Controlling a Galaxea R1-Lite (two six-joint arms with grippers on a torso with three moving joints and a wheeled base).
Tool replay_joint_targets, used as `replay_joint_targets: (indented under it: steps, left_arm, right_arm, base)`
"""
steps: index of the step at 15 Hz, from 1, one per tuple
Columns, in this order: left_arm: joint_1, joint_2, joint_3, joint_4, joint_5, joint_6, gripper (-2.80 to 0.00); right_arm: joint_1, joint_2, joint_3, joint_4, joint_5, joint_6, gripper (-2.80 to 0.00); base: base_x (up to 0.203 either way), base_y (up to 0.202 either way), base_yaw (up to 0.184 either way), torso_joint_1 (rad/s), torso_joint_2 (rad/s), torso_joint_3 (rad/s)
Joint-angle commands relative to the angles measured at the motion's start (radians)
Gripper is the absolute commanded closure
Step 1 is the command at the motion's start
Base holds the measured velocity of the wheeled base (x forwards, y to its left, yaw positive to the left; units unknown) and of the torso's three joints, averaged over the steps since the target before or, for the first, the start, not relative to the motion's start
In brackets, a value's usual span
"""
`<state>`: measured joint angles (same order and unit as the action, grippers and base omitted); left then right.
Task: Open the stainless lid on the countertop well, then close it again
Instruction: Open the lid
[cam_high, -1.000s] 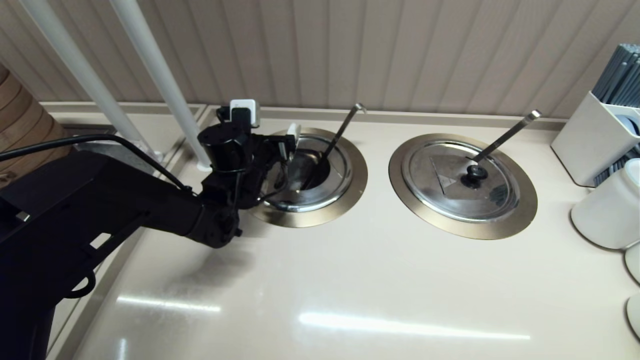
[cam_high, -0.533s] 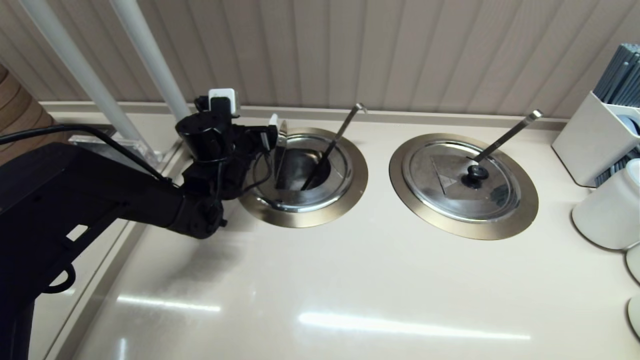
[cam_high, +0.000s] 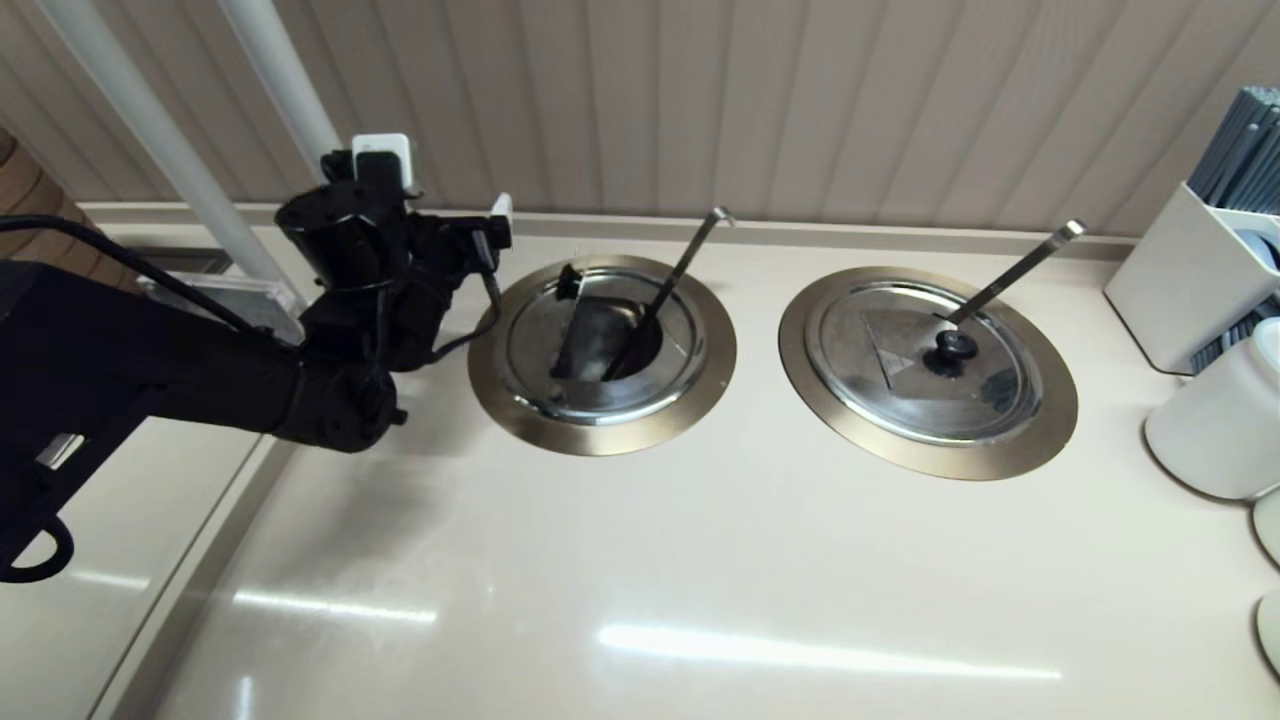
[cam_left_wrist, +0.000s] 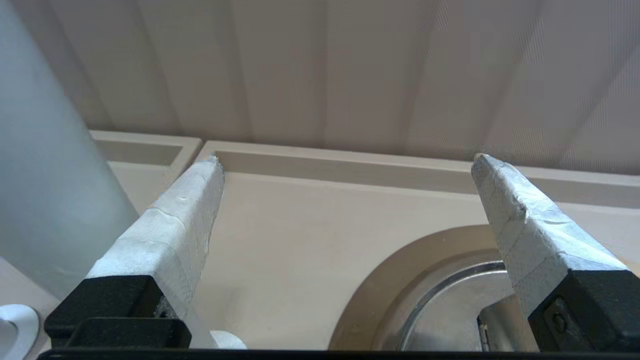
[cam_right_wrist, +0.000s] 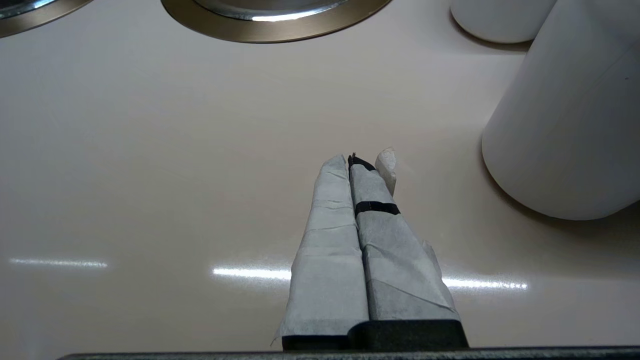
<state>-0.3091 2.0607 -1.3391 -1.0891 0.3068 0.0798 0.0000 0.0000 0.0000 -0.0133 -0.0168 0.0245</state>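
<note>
The stainless lid (cam_high: 572, 314) is falling back shut on its hinge, clear of my left gripper. Next, I go back to the black knob (cam_high: 567, 283) and swing the lid all the way over.
The countertop well (cam_high: 700, 385), with its bronze ring, lies left of centre, and its hooked ladle handle (cam_high: 685, 262) sticks out toward the wall. The stainless lid (cam_high: 585, 340) is tilted up on its hinge beside the well's dark opening, falling back shut, with its black knob (cam_high: 570, 282) at the upper end. Nothing holds it. My left gripper (cam_high: 492, 238) hangs open just left of the ring, apart from the lid. In the left wrist view the gripper (cam_left_wrist: 345, 160) frames bare counter, with the ring (cam_left_wrist: 380, 280) and the lid's edge (cam_left_wrist: 495, 325) beside one finger. My right gripper (cam_right_wrist: 362, 160) is shut over bare counter.
A twin well (cam_high: 1040, 420) to the right carries a closed lid (cam_high: 900, 380) and a flat-ended ladle handle (cam_high: 1015, 265). White pots (cam_high: 1210, 420) and a white holder (cam_high: 1170, 280) crowd the right edge; one pot (cam_right_wrist: 565, 125) stands near my right gripper. White poles (cam_high: 290, 110) rise behind my left arm.
My left gripper has let go of the lid and drawn back left and upward, away from the well. The lid is falling back shut by itself.
</note>
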Motion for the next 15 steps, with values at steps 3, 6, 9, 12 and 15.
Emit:
replay_joint_targets:
  steps: [3, 6, 9, 12, 15]
  left_arm:
    - [0.001, -0.032, 0.005, -0.008, 0.002, -0.002, -2.8]
    - [-0.066, -0.067, 0.034, 0.002, 0.002, -0.049, -2.8]
    - [-0.149, 0.029, 0.051, 0.005, 0.002, -0.073, -2.8]
    - [-0.196, 0.127, 0.047, -0.011, 0.002, -0.075, -2.8]
    - [-0.234, 0.19, 0.045, -0.055, 0.003, -0.072, -2.8]
  right_arm:
    - [0.0, 0.0, 0.005, -0.001, 0.0, 0.0, 0.0]
    - [0.0, 0.0, 0.005, -0.001, 0.0, 0.0, 0.0]
    - [0.0, 0.0, 0.005, -0.001, 0.0, 0.0, 0.0]
    - [0.0, 0.0, 0.005, -0.001, 0.0, 0.0, 0.0]
    - [-0.001, 0.0, 0.005, -0.001, 0.0, 0.0, 0.0]
  base:
    - [0.0, 0.0, 0.0, 0.0, 0.0, 0.0]
    - [0.0, 0.0, 0.0, 0.0, 0.0, 0.0]
    - [0.0, 0.0, 0.0, 0.0, 0.0, 0.0]
    - [0.0, 0.0, 0.0, 0.0, 0.0, 0.0]
    - [0.0, 0.0, 0.0, 0.0, 0.0, 0.0]
